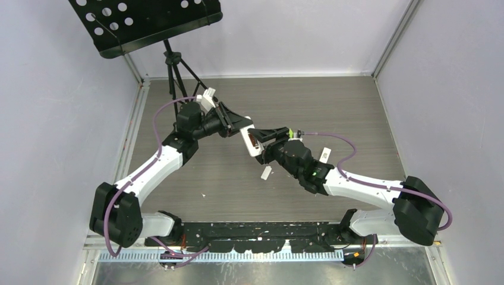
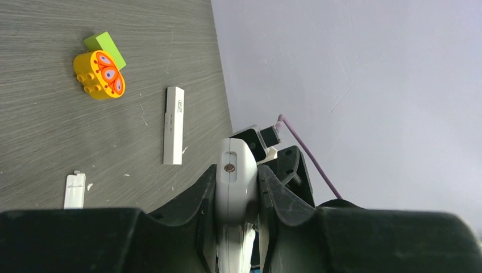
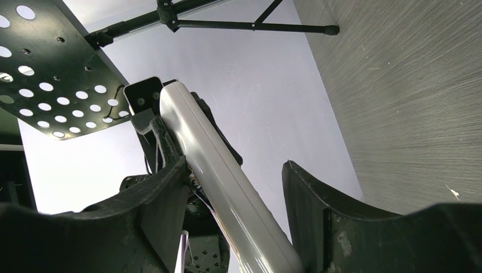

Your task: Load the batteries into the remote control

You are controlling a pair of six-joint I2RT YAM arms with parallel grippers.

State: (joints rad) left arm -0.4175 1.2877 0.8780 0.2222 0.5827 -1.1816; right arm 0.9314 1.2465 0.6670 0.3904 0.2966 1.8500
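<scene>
The remote lies at a slant across my right gripper's open fingers. Next, my right gripper backs away, wait for my left gripper to straighten the remote, and then press at the remote's compartment.
My left gripper is shut on one end of a white remote control and holds it above the table's middle; its fingers clamp the remote from both sides in the left wrist view. The remote's back faces up with the compartment open. My right gripper is open around the remote's other end. In the right wrist view the remote rests against the left finger, with a gap to the right finger. No batteries can be made out.
On the table lie a small white battery cover, a second slim white remote, a lime-green block and an orange-yellow toy. A black music stand stands at the back left.
</scene>
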